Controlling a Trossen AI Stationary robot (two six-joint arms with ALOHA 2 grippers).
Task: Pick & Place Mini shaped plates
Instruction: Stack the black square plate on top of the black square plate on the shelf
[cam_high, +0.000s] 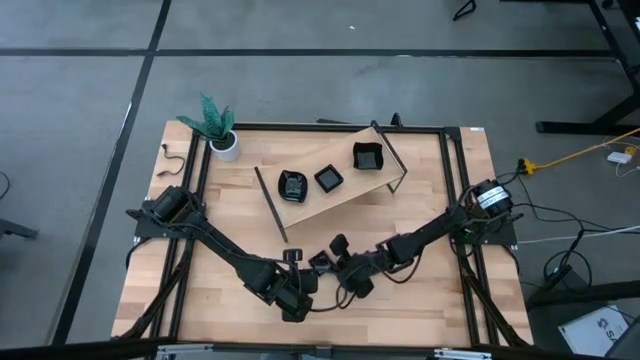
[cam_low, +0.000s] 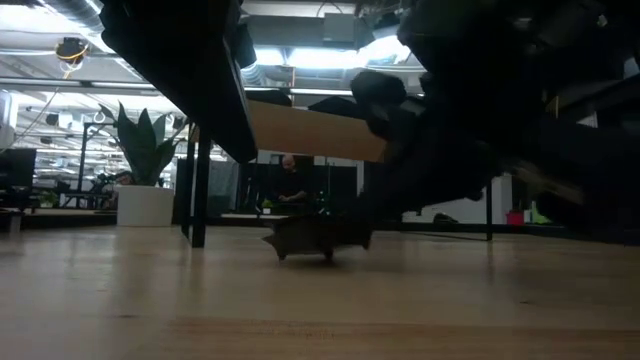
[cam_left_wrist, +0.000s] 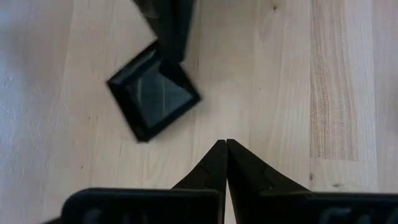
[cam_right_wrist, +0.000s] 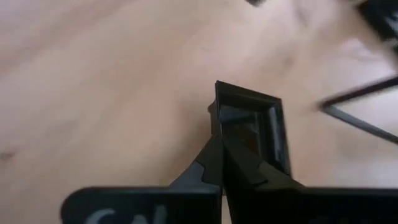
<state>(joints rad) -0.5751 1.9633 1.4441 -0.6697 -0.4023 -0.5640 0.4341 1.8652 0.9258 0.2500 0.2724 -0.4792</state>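
Observation:
Next, I open my left gripper and bring its fingers around the plate's near corner (cam_left_wrist: 144, 133), since it is shut next to the square plate (cam_left_wrist: 155, 98) that my right gripper holds.
A small glossy black square plate (cam_left_wrist: 153, 93) sits low over the bare wood near the table's near middle, also seen in the right wrist view (cam_right_wrist: 252, 121) and the low view (cam_low: 318, 236). My right gripper (cam_right_wrist: 219, 140) is shut on it, reaching in from the right (cam_high: 326, 263). My left gripper (cam_left_wrist: 226, 146) is shut and touches nothing. It hovers over the table just on the near side of that plate (cam_high: 296, 270). Three more black plates (cam_high: 293, 185), (cam_high: 328, 178), (cam_high: 367, 156) rest on a wooden board (cam_high: 345, 200) farther back. My right gripper pinches the square plate by its rim near one corner (cam_right_wrist: 217, 109), the two fingers closing over the edge. The fingers come slanting down from the table's right side. Whether the plate rests on the table or hangs just above it, I cannot tell.
The wooden board with its black metal frame (cam_high: 395, 150) spans the table's far middle. A white pot with a green plant (cam_high: 224, 143) stands at the far left corner. Black rails (cam_high: 455, 200) run along the table's sides. Bare wood (cam_high: 420, 290) lies near the front edge.

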